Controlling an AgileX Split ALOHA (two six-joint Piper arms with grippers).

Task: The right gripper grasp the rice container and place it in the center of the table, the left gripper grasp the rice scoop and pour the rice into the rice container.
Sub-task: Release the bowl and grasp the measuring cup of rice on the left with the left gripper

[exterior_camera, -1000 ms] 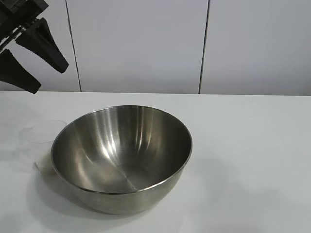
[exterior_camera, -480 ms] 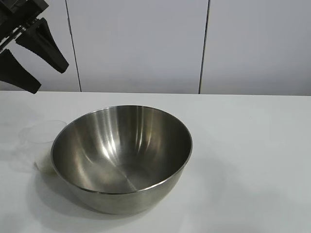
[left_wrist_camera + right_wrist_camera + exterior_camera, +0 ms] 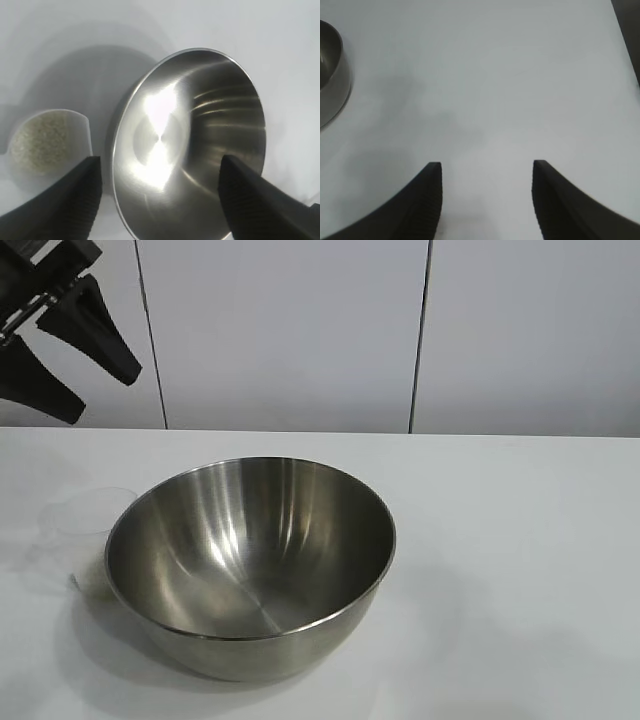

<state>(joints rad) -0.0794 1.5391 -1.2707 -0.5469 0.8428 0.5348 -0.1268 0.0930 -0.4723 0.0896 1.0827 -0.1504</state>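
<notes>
The rice scoop [image 3: 88,540] is next to the bowl and its handle points away. Next, I pull my left gripper back, bring it in low and grasp the handle [image 3: 48,521].
The rice container [image 3: 250,560], a big shiny steel bowl, stands upright on the white table, left of the middle, and looks empty inside. The rice scoop [image 3: 85,525], a small clear cup, stands just beyond the bowl's left side. In the left wrist view the scoop [image 3: 75,135] holds the rice [image 3: 37,145] and the bowl [image 3: 190,125] lies beside it. My left gripper [image 3: 100,398] hangs open high above the scoop at the upper left, holding nothing [image 3: 160,160]. My right gripper [image 3: 486,164] is open over bare table, well clear of the bowl's rim [image 3: 330,75].
A white panelled wall [image 3: 300,330] rises behind the table. The table [image 3: 520,570] is bare to the right of the bowl. A dark edge [image 3: 630,30] shows at the corner of the right wrist view.
The left gripper has risen very slightly. The bowl and the scoop have not moved.
</notes>
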